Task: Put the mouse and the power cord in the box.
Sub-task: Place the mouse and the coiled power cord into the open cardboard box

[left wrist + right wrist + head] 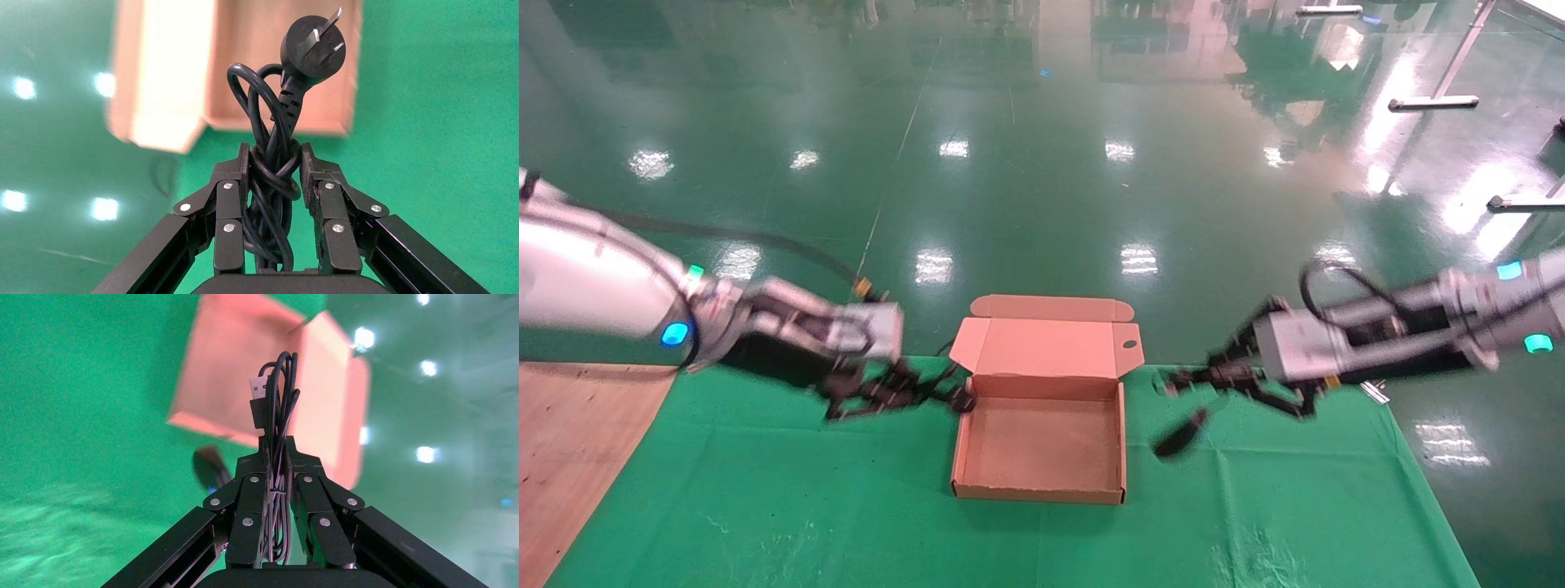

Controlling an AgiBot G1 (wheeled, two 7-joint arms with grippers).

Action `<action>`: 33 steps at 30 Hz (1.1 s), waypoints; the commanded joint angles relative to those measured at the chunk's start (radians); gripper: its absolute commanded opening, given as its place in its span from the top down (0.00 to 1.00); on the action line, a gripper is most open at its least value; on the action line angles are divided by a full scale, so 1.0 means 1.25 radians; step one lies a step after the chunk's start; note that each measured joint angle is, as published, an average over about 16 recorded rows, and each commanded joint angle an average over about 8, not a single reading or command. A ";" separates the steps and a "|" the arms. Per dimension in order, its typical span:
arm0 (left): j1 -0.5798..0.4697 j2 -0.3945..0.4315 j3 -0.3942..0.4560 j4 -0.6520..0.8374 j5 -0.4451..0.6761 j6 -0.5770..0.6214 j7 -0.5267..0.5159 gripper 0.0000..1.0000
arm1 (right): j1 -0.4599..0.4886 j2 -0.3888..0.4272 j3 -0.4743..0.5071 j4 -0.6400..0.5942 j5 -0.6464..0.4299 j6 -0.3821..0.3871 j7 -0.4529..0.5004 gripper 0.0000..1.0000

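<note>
My left gripper's power cord and the mouse near the same small box (1040, 441); my right gripper should wait beside the box until the power cord is inside.
The brown cardboard box (1042, 451) lies open mid-table, its lid (1046, 347) folded back. My left gripper (921, 395) hovers just left of the box, shut on the power cord (272, 153). The cord's looped bundle is pinched between the fingers and its round plug head (312, 46) sticks out toward the box (257, 67). My right gripper (1182, 380) hovers to the right of the box, shut on the mouse's bundled thin cable (278, 416). The black mouse (1179, 434) dangles below it over the cloth, also seen as mouse (210, 464) beside the box (245, 386).
A green cloth (764, 498) covers the table. Bare wood (576, 441) shows at the left. Beyond the table's far edge is glossy green floor with metal stand legs (1433, 103) at the back right.
</note>
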 commanded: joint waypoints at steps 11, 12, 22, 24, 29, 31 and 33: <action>-0.063 0.080 -0.011 -0.012 -0.016 -0.039 0.025 1.00 | 0.058 -0.084 0.012 0.001 0.016 0.053 0.048 1.00; -0.062 0.084 -0.011 -0.009 -0.018 -0.043 0.029 1.00 | 0.057 -0.088 0.012 -0.001 0.016 0.057 0.048 1.00; 0.017 0.096 -0.047 -0.015 -0.084 -0.173 0.105 1.00 | 0.046 -0.094 0.019 -0.025 0.027 0.071 0.029 1.00; 0.057 0.099 -0.068 -0.017 -0.118 -0.240 0.112 1.00 | 0.046 -0.088 0.021 -0.029 0.030 0.069 0.025 1.00; 0.164 0.111 -0.102 -0.044 -0.196 -0.397 0.075 1.00 | 0.040 -0.075 0.023 -0.038 0.033 0.070 0.013 1.00; 0.205 0.114 -0.093 -0.069 -0.211 -0.446 0.047 1.00 | 0.036 -0.071 0.023 -0.041 0.032 0.075 0.009 1.00; 0.245 0.117 -0.070 -0.101 -0.220 -0.488 0.018 1.00 | 0.030 -0.067 0.022 -0.044 0.030 0.081 0.005 1.00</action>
